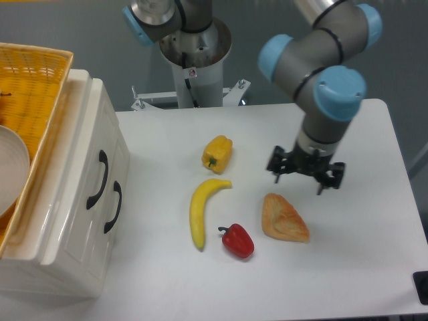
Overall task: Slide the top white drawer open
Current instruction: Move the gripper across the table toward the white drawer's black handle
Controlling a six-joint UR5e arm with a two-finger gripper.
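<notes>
The lower drawer's handle [114, 208] is below the top white drawer [95, 175]. The top drawer will slide straight out above that handle when I pull.
The white cabinet [73, 221] stands at the table's left edge, its front facing right. The top white drawer [85, 157] is pushed in flush, and its curved black handle [99, 179] sits just above and left of the lower drawer's handle [114, 206]. My gripper [304, 178] hangs over the middle-right of the table, far to the right of the cabinet and just above the pastry. It points down, open, with nothing between its fingers.
A yellow wicker basket [37, 73] holding a white dish [12, 167] rests on the cabinet's top. Between the gripper and the cabinet lie a yellow pepper [217, 153], a banana [200, 210], a red pepper [237, 241] and a pastry [284, 217]. The arm's base post [197, 67] stands at the back.
</notes>
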